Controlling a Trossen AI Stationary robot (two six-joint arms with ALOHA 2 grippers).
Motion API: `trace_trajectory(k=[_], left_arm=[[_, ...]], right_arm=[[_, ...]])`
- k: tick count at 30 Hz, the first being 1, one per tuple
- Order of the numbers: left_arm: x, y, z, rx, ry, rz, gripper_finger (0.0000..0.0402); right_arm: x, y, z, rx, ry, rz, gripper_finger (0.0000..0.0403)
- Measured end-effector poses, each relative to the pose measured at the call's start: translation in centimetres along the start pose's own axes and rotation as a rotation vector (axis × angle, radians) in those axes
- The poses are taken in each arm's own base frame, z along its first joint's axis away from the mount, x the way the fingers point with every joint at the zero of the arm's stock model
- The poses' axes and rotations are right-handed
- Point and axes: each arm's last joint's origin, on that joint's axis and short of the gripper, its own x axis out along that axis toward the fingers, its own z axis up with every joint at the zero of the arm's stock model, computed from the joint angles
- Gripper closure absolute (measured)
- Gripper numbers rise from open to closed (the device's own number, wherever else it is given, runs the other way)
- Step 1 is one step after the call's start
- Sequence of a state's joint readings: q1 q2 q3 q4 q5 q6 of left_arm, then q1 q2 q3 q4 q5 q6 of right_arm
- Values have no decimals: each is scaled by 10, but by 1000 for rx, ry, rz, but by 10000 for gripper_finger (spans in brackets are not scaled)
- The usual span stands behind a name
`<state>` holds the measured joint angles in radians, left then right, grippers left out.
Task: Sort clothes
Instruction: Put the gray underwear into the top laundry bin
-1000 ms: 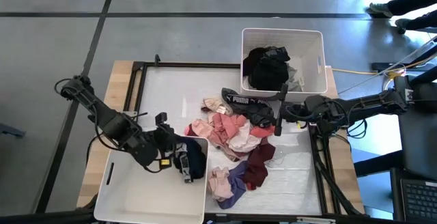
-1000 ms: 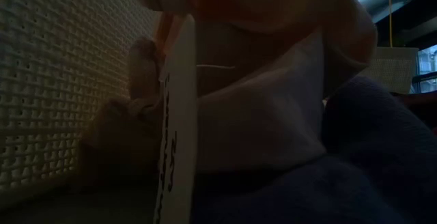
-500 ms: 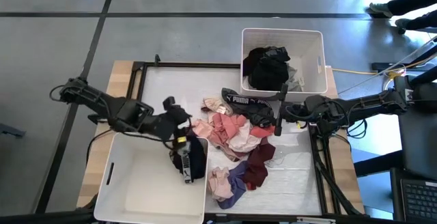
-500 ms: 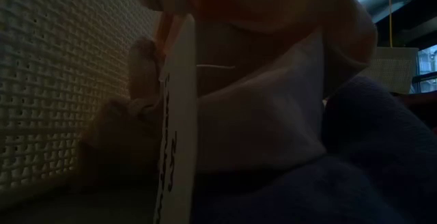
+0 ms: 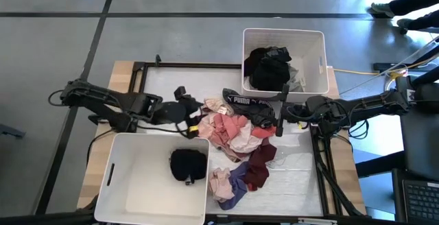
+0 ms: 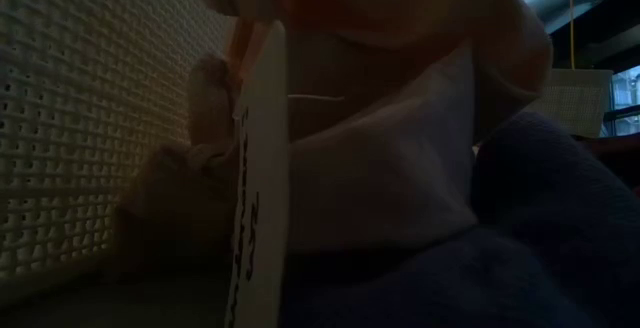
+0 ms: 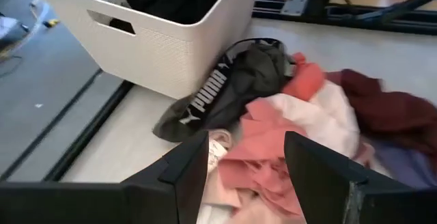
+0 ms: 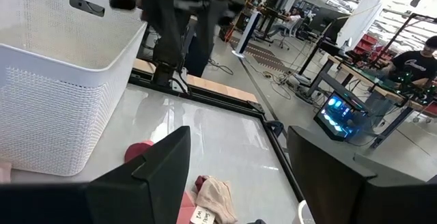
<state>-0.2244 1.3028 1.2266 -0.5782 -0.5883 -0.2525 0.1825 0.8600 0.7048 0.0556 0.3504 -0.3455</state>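
My gripper will lift the dark gray Puma piece (image 5: 252,107), and the piece will come free alone and hang down loosely, because it lies bunched across the pile's far edge (image 5: 237,112).
A pile of clothes (image 5: 236,132), pink, maroon, purple, cream and a black Puma piece (image 7: 218,87), lies on the white tabletop. My left gripper (image 5: 194,117) (image 7: 246,176) stands open at the pile's left edge, just above the pink cloth (image 7: 273,149), with nothing between its fingers. A black garment (image 5: 188,164) lies inside the near-left white bin (image 5: 123,184), against its right wall. My right gripper (image 5: 280,119) (image 8: 235,176) hovers open over the pile's right side, holding nothing. More black clothes (image 5: 271,66) fill the far white bin (image 5: 315,46).
The table has a black frame rail (image 5: 140,81) along its left and far sides. Bare tabletop (image 5: 171,88) lies left of the pile and far from the near-left bin. In the low view, clothes (image 6: 400,168) and a bin wall (image 6: 80,118) block most of the view.
My left gripper has swung from over the near-left bin's right wall toward the far edge and the pile, and has let go of the black garment. That garment has dropped from my left gripper and now lies bunched inside the bin.
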Motion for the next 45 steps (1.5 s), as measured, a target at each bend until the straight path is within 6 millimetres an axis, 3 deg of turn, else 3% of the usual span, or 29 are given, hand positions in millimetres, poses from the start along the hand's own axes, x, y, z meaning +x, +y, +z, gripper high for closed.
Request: trace_trajectory(k=[5, 10, 19, 22, 27, 34, 45], left_arm=[[23, -1, -9, 61, -13, 24, 219], [26, -5, -11, 70, -33, 16, 219], [18, -18, -14, 91, -41, -30, 219], [17, -19, -14, 94, -42, -36, 219], [17, -19, -14, 94, -41, -34, 219], [17, -18, -16, 106, -23, -30, 219], [17, -18, -16, 105, -24, -31, 219]], right_arm=[[0, 0, 0, 8, 2, -2, 159], [4, 5, -9, 56, 86, 38, 159], [5, 29, -73, 240, 737, 81, 159], [6, 33, -85, 260, 866, 50, 159], [20, 39, -94, 158, 884, -8, 159], [39, 51, -108, 57, 917, 42, 159], [62, 39, -145, 43, 1072, -91, 163]])
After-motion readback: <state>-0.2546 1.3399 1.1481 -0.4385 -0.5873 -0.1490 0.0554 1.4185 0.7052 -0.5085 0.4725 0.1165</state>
